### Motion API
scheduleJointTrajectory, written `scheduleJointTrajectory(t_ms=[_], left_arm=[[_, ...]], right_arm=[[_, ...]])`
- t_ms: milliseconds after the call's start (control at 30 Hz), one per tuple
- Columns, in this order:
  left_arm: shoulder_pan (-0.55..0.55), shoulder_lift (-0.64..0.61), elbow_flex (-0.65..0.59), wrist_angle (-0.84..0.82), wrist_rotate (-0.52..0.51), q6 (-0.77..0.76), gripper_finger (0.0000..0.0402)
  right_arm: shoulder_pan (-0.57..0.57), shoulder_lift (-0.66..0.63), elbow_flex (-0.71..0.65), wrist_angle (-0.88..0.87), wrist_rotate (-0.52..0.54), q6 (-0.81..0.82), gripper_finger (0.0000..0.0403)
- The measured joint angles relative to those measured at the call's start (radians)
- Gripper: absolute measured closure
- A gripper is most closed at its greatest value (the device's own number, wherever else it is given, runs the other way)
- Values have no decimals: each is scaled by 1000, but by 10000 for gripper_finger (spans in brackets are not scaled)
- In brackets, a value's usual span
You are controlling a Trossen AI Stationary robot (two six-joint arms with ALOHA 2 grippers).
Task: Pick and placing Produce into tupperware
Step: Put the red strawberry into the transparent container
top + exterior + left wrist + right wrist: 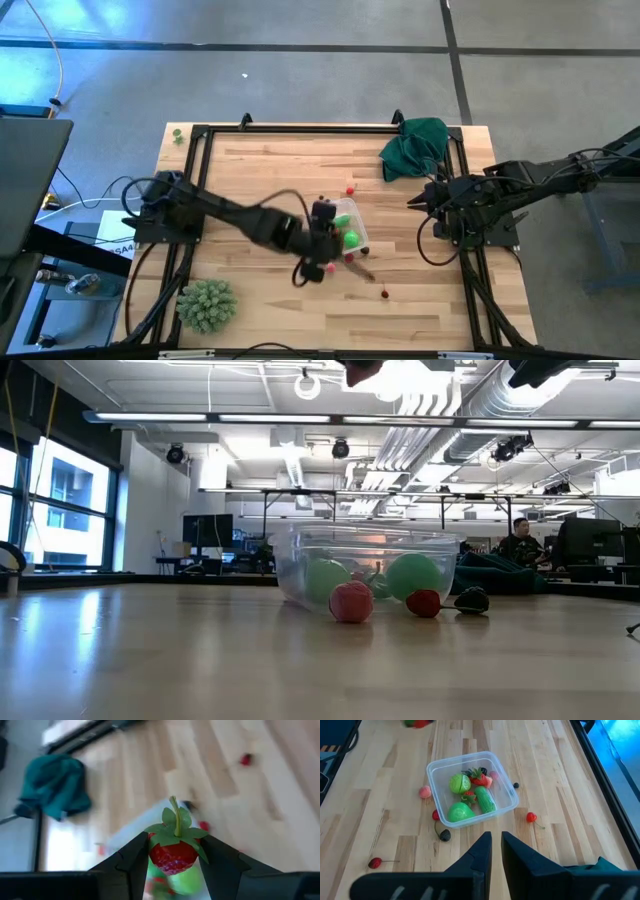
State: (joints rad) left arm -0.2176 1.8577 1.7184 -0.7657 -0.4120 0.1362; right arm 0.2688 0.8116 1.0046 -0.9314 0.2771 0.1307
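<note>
I should keep moving my left gripper over the tupperware and lowering it until the toy strawberry (173,857), now hanging higher than the tupperware's open rim (347,224), is inside.
The tupperware (470,787) is a clear box at the table's middle (352,232). It holds bright green pieces, a red berry and a green stick. My left gripper (172,857), raised over the box's near-left side (318,255), is shut on a toy strawberry (172,855). Loose produce lies around the box: a pink ball (424,791), a red cherry (531,817), a dark piece (444,835), and another cherry (375,863). My right gripper (496,842) waits slightly open near the table's right edge (415,200). My left gripper pinches the toy strawberry's red body (167,860) between its two fingers, one on each side. The green leaves and stem (175,820) stick out past the fingers. The strawberry is lifted clear, above the tupperware (150,820), with the fingers slanting downward.
A dark green cloth (413,147) lies at the far right corner. A spiky pale-green ball (207,305) sits at the near left. A black frame (300,128) borders the work area. Bare wood lies left of the box. In the low view, a person sits beyond the table.
</note>
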Motion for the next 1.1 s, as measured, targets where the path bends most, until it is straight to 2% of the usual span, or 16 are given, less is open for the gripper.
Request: scheduleJointTrajectory(t_ms=[100, 200, 333, 533, 967, 1100], left_arm=[[66, -3, 16, -10, 48, 40, 258], [140, 7, 17, -24, 160, 40, 259], [212, 69, 13, -60, 254, 39, 256], [278, 164, 16, -19, 420, 17, 256], [286, 226, 17, 11, 399, -18, 251], [297, 252, 15, 9, 421, -19, 250]], right_arm=[[0, 0, 0, 1, 0, 0, 371], [0, 0, 0, 0, 0, 0, 371], [0, 0, 0, 0, 0, 0, 371], [0, 1, 0, 0, 0, 0, 371], [0, 1, 0, 1, 0, 0, 371], [0, 1, 0, 0, 0, 0, 371]])
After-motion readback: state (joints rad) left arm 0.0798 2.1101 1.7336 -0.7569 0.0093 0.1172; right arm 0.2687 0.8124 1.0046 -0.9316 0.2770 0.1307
